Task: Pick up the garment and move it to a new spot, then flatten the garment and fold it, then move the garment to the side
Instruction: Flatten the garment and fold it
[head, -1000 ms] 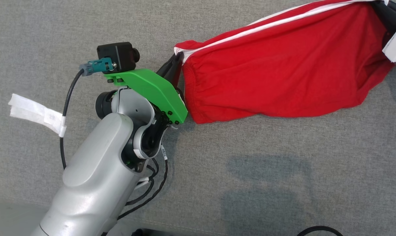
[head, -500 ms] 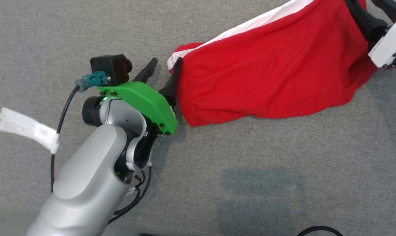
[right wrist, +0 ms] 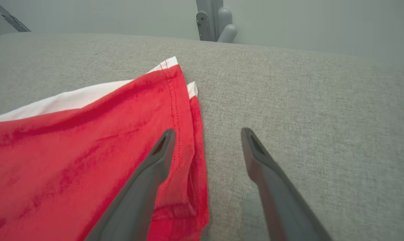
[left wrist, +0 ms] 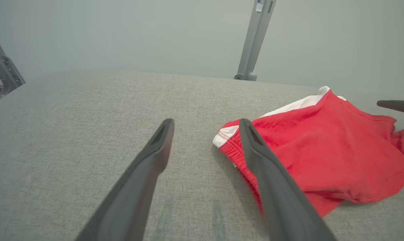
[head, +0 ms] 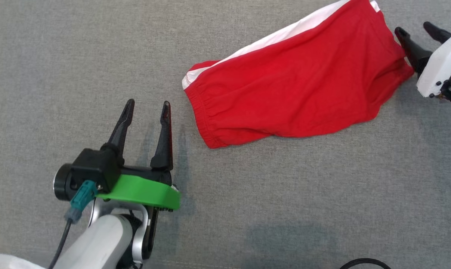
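I expect both layers of the garment (head: 291,87) to come along as one when I fold the hem over the waistband, because the hem edges (right wrist: 194,132) lie stacked together.
A red garment (head: 292,97) with a white side stripe lies folded on the grey fabric surface (head: 98,56), its elastic waistband toward the left. My left gripper (head: 148,105) stands open at the lower left, apart from the waistband, nothing between its fingers. In the left wrist view the garment (left wrist: 322,147) lies to the right of the open left gripper (left wrist: 205,123). My right gripper (head: 416,31) is open at the far right, just off the garment's hem. In the right wrist view the hem (right wrist: 88,150) lies under and left of the open right gripper (right wrist: 207,132).
A grey metal post (left wrist: 253,40) rises beyond the surface's far edge; the same kind of post (right wrist: 213,20) shows in the right wrist view. A black cable loop (head: 363,262) lies at the bottom right. Bare fabric surrounds the garment.
Both grippers have let go of the garment and opened. The left arm has pulled back toward the lower left, the right has drawn back a little. The garment now rests flat.
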Motion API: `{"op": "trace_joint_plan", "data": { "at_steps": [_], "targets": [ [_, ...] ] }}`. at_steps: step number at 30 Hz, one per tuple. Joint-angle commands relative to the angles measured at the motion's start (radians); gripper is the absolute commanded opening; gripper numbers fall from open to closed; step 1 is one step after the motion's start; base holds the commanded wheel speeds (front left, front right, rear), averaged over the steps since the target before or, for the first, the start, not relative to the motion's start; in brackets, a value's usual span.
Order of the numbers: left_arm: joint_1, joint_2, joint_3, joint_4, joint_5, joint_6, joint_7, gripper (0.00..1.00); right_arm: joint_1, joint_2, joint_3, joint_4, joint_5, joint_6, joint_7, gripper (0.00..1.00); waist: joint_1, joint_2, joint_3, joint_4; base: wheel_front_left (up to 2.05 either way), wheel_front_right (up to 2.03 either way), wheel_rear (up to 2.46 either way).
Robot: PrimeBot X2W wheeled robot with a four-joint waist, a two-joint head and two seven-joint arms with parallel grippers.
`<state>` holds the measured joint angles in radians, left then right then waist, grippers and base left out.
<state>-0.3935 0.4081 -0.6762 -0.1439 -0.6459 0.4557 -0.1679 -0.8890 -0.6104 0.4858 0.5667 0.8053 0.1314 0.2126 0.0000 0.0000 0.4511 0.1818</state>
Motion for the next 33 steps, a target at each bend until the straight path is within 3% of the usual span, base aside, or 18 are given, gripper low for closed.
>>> {"op": "trace_joint_plan", "data": {
  "at_steps": [1,4,10,11,12,13,18,21,33],
  "targets": [
    [0.025,-0.010,0.005,0.007,0.005,0.009,-0.022,1.00,-0.016,0.015,-0.013,0.017,-0.011,-0.002,0.012,1.00,0.0000,0.0000,0.014,0.033,0.00,0.00,0.00],
    [0.067,-0.046,0.016,0.042,0.007,0.001,-0.074,1.00,-0.033,0.048,-0.044,0.089,-0.062,-0.002,0.065,1.00,0.0000,0.0000,0.015,0.073,0.00,0.00,0.00],
    [0.112,-0.129,0.042,0.100,0.001,-0.079,-0.097,1.00,-0.010,0.082,-0.069,0.199,-0.115,-0.002,0.194,1.00,0.0000,0.0000,-0.016,0.118,0.00,0.00,0.00],
    [0.117,-0.140,0.047,0.106,0.009,-0.095,-0.098,1.00,-0.004,0.086,-0.071,0.200,-0.118,0.000,0.211,0.69,0.0000,0.0000,-0.020,0.121,0.00,0.00,0.00],
    [0.119,-0.157,0.059,0.104,0.014,-0.114,-0.098,1.00,0.003,0.090,-0.078,0.201,-0.112,0.000,0.221,0.00,0.0000,0.0000,-0.025,0.123,0.00,0.00,0.00],
    [0.119,-0.157,0.059,0.104,0.014,-0.114,-0.098,1.00,0.003,0.090,-0.078,0.201,-0.112,0.000,0.221,0.00,0.0000,0.0000,-0.025,0.123,0.00,0.00,0.00],
    [0.167,-0.212,0.121,0.133,0.040,-0.219,-0.097,1.00,0.048,0.111,-0.123,0.188,-0.056,-0.001,0.290,0.00,0.0000,0.0000,-0.066,0.101,0.00,0.00,0.00],
    [0.203,-0.225,0.166,0.160,0.064,-0.258,-0.097,1.00,0.078,0.128,-0.159,0.180,-0.034,-0.001,0.301,0.00,0.0000,0.0000,-0.104,0.062,0.00,0.00,0.00],
    [0.332,-0.210,0.231,0.231,0.138,-0.359,-0.097,1.00,0.252,0.080,-0.327,0.157,-0.003,-0.002,0.258,0.00,0.0000,0.0000,-0.231,-0.040,0.00,0.00,0.00]
  ]
}}
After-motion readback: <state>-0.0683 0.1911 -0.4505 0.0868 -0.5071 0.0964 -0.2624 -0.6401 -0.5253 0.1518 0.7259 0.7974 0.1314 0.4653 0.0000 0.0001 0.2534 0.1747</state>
